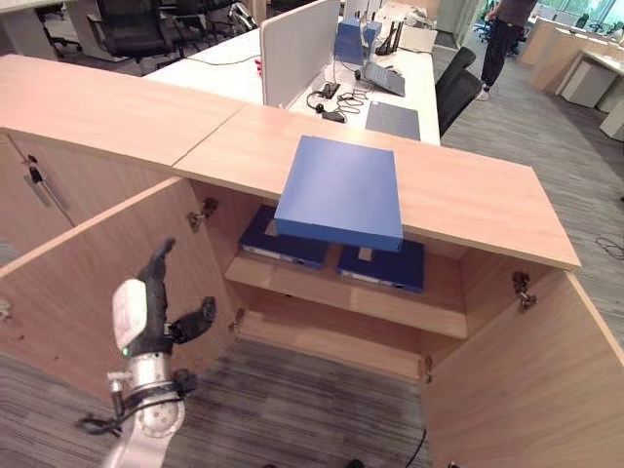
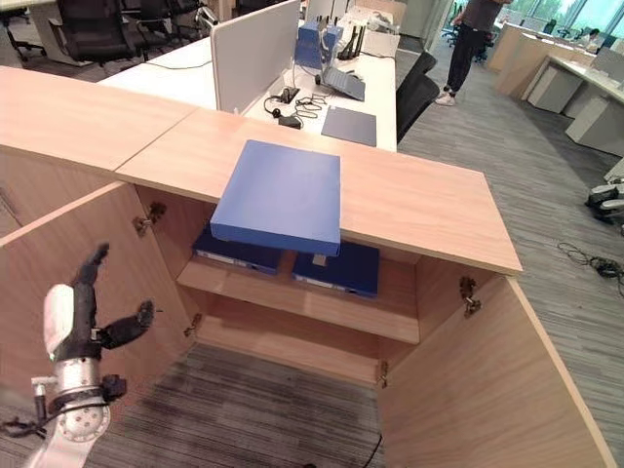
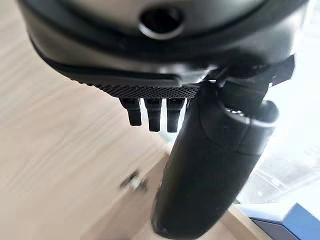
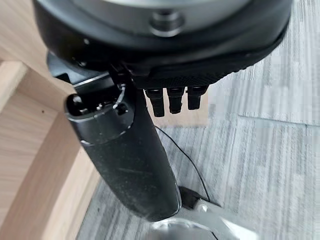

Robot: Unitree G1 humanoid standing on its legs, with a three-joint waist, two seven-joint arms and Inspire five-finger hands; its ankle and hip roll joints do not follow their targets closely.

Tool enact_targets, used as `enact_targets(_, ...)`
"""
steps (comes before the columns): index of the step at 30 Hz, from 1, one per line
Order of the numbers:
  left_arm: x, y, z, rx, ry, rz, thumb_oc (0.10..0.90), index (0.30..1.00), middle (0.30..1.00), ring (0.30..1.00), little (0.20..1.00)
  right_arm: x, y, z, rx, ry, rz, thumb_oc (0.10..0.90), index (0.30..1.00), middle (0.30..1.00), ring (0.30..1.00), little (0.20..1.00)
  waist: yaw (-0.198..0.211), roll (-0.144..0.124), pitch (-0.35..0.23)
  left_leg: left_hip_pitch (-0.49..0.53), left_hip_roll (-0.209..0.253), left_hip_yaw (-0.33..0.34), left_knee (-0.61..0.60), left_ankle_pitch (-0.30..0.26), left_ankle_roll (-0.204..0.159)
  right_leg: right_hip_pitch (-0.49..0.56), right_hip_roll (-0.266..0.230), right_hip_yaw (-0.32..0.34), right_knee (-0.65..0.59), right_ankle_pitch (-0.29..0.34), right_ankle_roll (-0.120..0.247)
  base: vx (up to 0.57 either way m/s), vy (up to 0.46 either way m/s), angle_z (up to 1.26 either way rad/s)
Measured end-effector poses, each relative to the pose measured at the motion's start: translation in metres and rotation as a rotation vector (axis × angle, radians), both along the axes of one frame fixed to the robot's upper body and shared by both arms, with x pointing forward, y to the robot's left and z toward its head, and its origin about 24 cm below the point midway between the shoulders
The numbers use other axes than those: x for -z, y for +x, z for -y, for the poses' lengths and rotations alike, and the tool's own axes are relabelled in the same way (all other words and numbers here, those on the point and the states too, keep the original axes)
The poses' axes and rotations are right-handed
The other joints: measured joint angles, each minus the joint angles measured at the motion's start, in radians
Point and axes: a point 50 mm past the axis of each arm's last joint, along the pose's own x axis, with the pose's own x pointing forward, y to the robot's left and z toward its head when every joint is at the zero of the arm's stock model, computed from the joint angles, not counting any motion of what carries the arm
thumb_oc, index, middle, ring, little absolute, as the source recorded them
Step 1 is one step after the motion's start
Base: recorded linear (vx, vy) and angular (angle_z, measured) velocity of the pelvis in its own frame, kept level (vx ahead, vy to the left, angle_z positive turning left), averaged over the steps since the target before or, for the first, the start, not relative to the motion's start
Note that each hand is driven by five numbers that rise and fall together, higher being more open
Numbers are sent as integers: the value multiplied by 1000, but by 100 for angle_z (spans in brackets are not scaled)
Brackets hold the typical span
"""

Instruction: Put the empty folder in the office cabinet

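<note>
The blue folder's upper side [image 1: 342,185] is plain, but the darker blue folders have labels [image 1: 366,253] showing. I should expect a white label to be hidden underneath.
A blue folder [image 1: 341,190] lies flat on the wooden top of the office cabinet [image 1: 478,200], its near edge jutting out over the open front. Both cabinet doors stand wide: the left door [image 1: 88,283] and the right door [image 1: 536,390]. Inside, two darker blue folders [image 1: 288,244] [image 1: 390,265] lie side by side on the upper shelf [image 1: 351,297]. My left hand [image 1: 146,312] is raised in front of the left door, open, with fingers straight and thumb spread, well below and left of the folder. My right hand [image 4: 130,160] is open over the carpet beside a wooden panel, holding nothing.
Behind the cabinet stands a white desk [image 1: 414,83] with a divider screen [image 1: 297,49], a laptop, cables and a blue box. Black office chairs [image 1: 453,83] sit around it. A person [image 1: 505,39] stands at the far right. Grey carpet [image 1: 312,400] lies before the cabinet.
</note>
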Motion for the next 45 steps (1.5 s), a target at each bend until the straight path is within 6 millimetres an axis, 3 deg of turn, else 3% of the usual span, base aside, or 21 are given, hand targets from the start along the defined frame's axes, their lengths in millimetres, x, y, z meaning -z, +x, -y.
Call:
enact_targets(3,-18,4,2,57,168,29,800,900,900,900,900,-2,-1,9,-5,-19,-4,800,900,900,900,900,-2,22,6,8,-3,2,0,5,-5,7,-3,0,-1,0,0,0,0,0)
enact_targets(6,-39,11,21,178,272,100,800,900,900,900,900,-2,-1,11,-16,-20,-3,800,900,900,900,900,-6,40,6,16,-4,4,0,3,-7,15,-4,1,-3,-1,1,-3,-1,0)
enact_targets(12,-73,20,30,333,525,142,800,900,900,900,900,-4,0,13,-22,-17,9,800,900,900,900,900,-36,55,6,32,-5,8,0,1,-11,29,-5,4,-3,0,1,6,-1,-2)
enact_targets(13,-83,21,33,378,611,146,800,900,900,900,900,-4,0,14,-24,-14,10,800,900,900,900,900,-45,47,2,31,-4,8,0,-1,-12,29,-5,3,-3,1,1,54,-4,-1)
enact_targets(14,-94,21,42,440,679,190,800,900,900,900,900,-4,-4,16,-23,-18,1,800,900,900,900,900,-51,56,-1,32,-6,8,0,-2,-14,29,-6,5,-3,2,2,0,0,0)
enact_targets(17,-103,26,51,510,759,192,800,900,900,900,900,-4,-4,18,-27,-20,0,800,900,900,900,900,-53,60,-3,33,-5,9,0,0,-16,29,-5,5,-3,2,2,-15,-3,0)
enact_targets(22,-93,29,64,589,748,151,800,900,900,900,900,-5,-5,19,-40,-20,-7,800,900,900,900,900,-83,77,-13,43,-6,15,1,6,-9,31,-4,12,-3,5,3,10,2,-4)
enact_targets(26,-79,38,74,629,699,105,800,900,900,900,900,-5,-3,20,-50,-23,-5,800,900,900,900,900,-82,82,-16,47,-6,35,0,0,-16,30,-4,30,-3,11,4,-7,-3,-12)
enact_targets(31,-68,49,77,619,653,69,800,900,900,900,900,-5,-4,19,-60,-22,-11,800,900,900,900,900,-106,81,-19,47,-6,36,0,1,-15,29,-3,34,-3,15,4,1,1,-3)
enact_targets(33,-57,57,83,614,610,40,800,900,900,900,900,-4,-8,20,-58,-26,-24,800,900,900,900,900,-114,83,-23,49,-7,40,0,4,-14,28,-3,38,-3,17,3,24,2,-4)
enact_targets(36,-38,77,90,618,597,-63,800,900,900,900,900,-5,-3,19,-91,-32,-22,800,900,900,900,900,-142,65,-43,48,-7,47,0,5,-11,24,-3,45,-3,21,4,-6,12,-6)
enact_targets(45,-40,104,78,485,618,-106,800,900,900,900,900,-4,-10,20,-100,-35,-54,800,900,900,900,900,-161,50,-49,47,-7,65,0,5,-9,12,-2,59,-3,29,2,11,6,-6)
